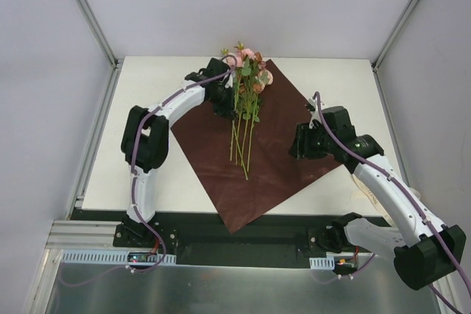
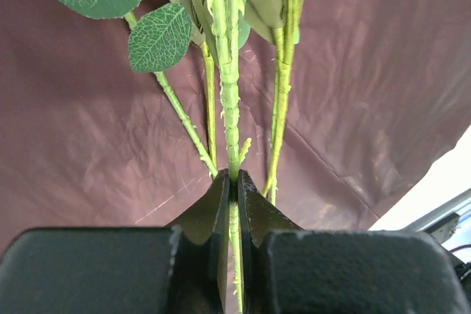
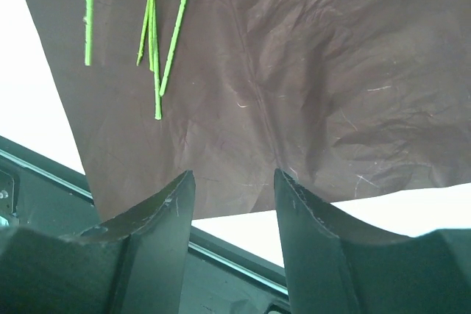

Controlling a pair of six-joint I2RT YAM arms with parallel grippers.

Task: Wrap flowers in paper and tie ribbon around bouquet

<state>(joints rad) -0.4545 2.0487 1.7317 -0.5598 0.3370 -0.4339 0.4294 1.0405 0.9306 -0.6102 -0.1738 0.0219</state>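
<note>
The green stem (image 1: pixel 232 143) in my left gripper lines up along the other stems (image 1: pixel 243 145). I should go on moving it in until it is next to them, before I let go.
The flowers (image 1: pixel 249 71), pink, cream and rust blooms with green leaves, lie on the dark red paper (image 1: pixel 276 163) with their thin stems pointing toward the near edge. The paper lies flat on the table like a diamond. My left gripper (image 1: pixel 232 106) comes in from the left and is shut on one green stem (image 2: pixel 225 79) just below the leaves; the stem runs on between the jaws (image 2: pixel 234 176). My right gripper (image 1: pixel 295 145) hovers over the paper's right part, open with nothing in it (image 3: pixel 232 179). Stem ends (image 3: pixel 154 42) and paper (image 3: pixel 324 71) lie ahead of it. The ribbon is on the table's right side, partly under my right arm.
The white table (image 1: pixel 147 86) is framed by pale walls and metal posts at the back corners. A black rail (image 1: pixel 243 233) with both arm bases runs along the near edge. The paper's near corner (image 1: pixel 234 227) overhangs that rail.
</note>
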